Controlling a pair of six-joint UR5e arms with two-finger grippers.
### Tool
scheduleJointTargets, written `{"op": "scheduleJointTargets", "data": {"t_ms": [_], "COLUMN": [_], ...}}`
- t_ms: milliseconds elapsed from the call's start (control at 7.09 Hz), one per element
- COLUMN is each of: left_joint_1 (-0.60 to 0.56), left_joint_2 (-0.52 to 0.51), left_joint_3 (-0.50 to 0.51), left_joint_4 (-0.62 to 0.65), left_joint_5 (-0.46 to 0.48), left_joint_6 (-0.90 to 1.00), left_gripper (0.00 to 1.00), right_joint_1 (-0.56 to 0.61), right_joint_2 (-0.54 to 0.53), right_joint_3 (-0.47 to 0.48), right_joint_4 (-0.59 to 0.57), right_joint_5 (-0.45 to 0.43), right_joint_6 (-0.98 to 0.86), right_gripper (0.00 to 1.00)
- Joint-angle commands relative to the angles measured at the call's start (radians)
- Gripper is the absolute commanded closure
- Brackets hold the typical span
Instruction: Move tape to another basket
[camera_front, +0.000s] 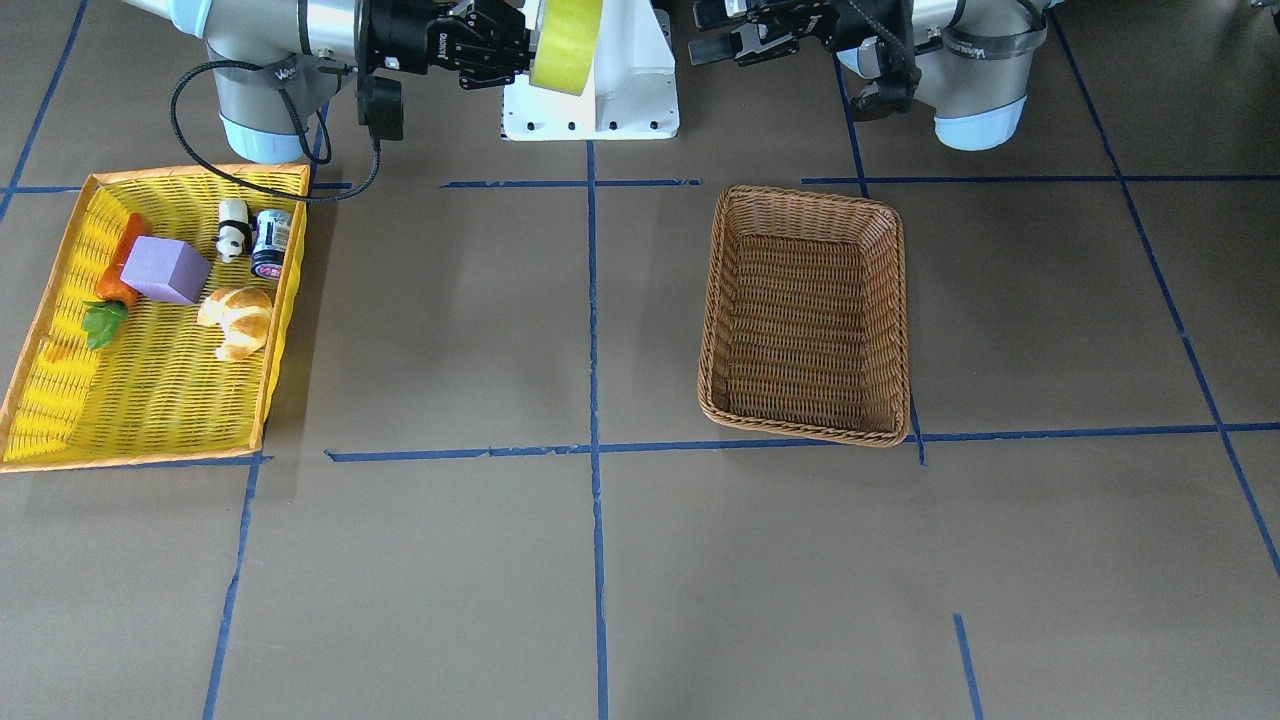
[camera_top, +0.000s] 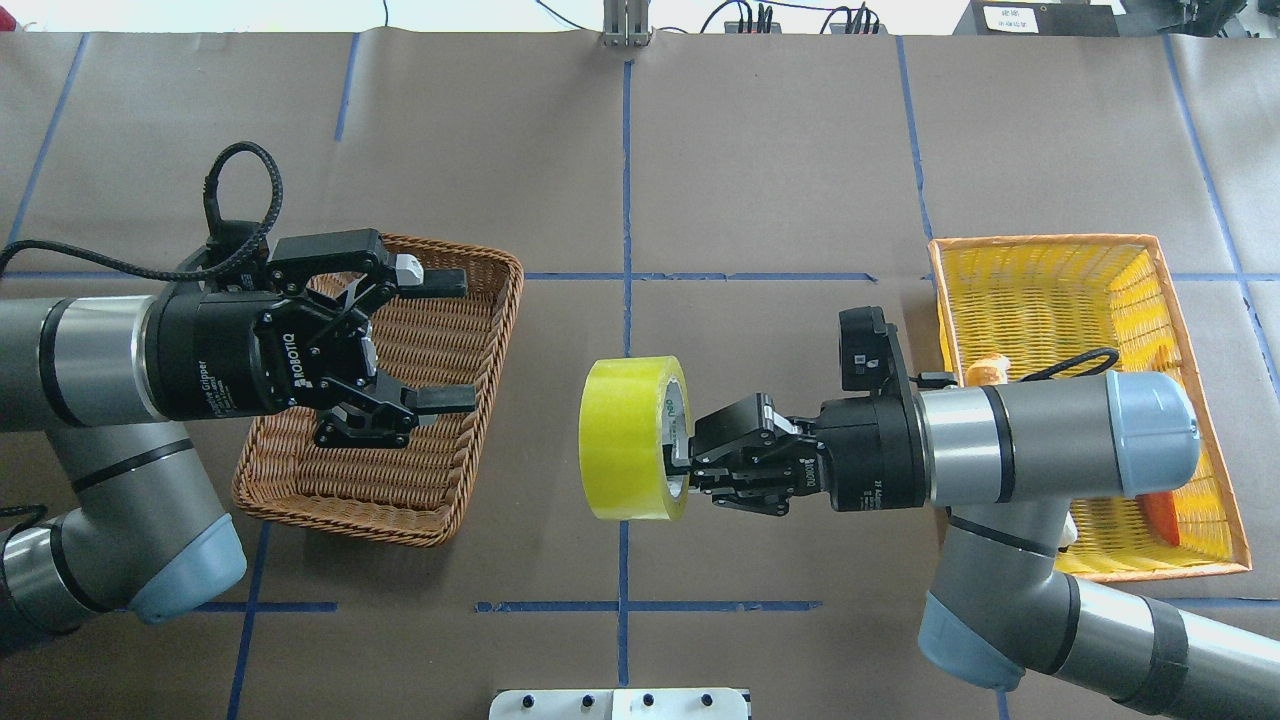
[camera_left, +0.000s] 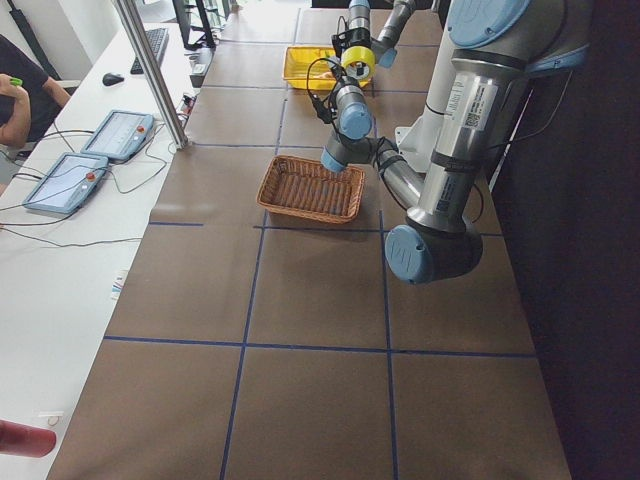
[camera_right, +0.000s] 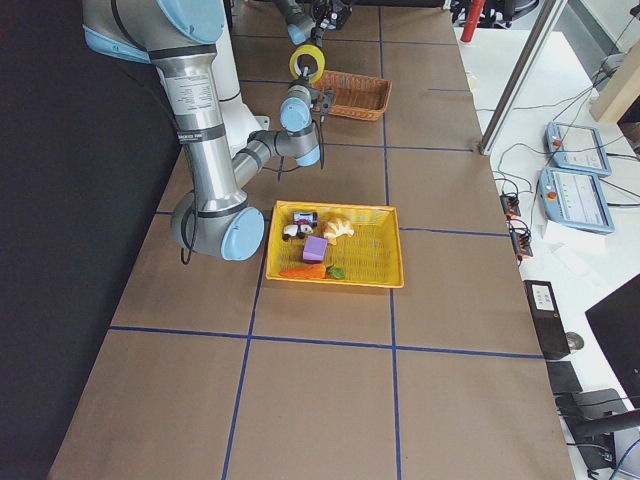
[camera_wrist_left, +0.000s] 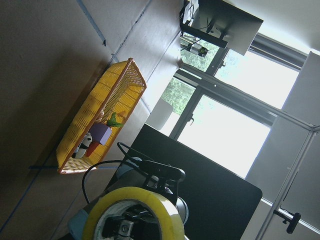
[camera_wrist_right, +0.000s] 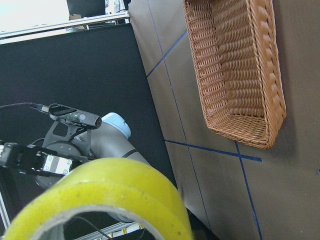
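Observation:
The tape roll (camera_front: 566, 46) has a flat side (camera_wrist_left: 129, 194) around its hole, so it will come to rest flat with the hole facing up when the robot lowers it into the wicker basket.
The yellow-green tape roll (camera_top: 632, 438) hangs in the air over the table's middle, held on edge. My right gripper (camera_top: 682, 452) is shut on its rim; this shows in the front view too (camera_front: 520, 45), with the tape (camera_front: 565, 40) near the robot base. The brown wicker basket (camera_top: 350, 520) (camera_front: 805, 195) is empty. My left gripper (camera_top: 445, 342) is open and empty above the basket's near side, its fingers pointing toward the tape. The left wrist view shows the tape (camera_wrist_left: 132, 215) facing it. The right wrist view shows the tape (camera_wrist_right: 100, 195) and the wicker basket (camera_wrist_right: 235, 65).
The yellow basket with orange rim (camera_front: 150, 400) (camera_top: 1060, 300) lies on my right side. It holds a purple block (camera_front: 165, 270), a carrot (camera_front: 115, 275), a croissant (camera_front: 237, 318), a panda toy (camera_front: 232, 228) and a small can (camera_front: 271, 243). The white robot base (camera_front: 620, 100) stands between the arms.

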Motion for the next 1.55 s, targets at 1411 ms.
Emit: {"op": "scheduleJointTargets", "data": {"t_ms": [1411], "left_joint_1": [0.164], "left_joint_2": [-0.081], "left_joint_3": [0.014], "left_joint_4": [0.012], "left_joint_5": [0.050], "left_joint_6": [0.004], "left_gripper": [0.01], "right_joint_1": [-0.115], "right_joint_2": [0.032], "right_joint_3": [-0.007], "right_joint_4": [0.001], "right_joint_5": [-0.075], "right_joint_6": [-0.003], "right_gripper": [0.98]}}
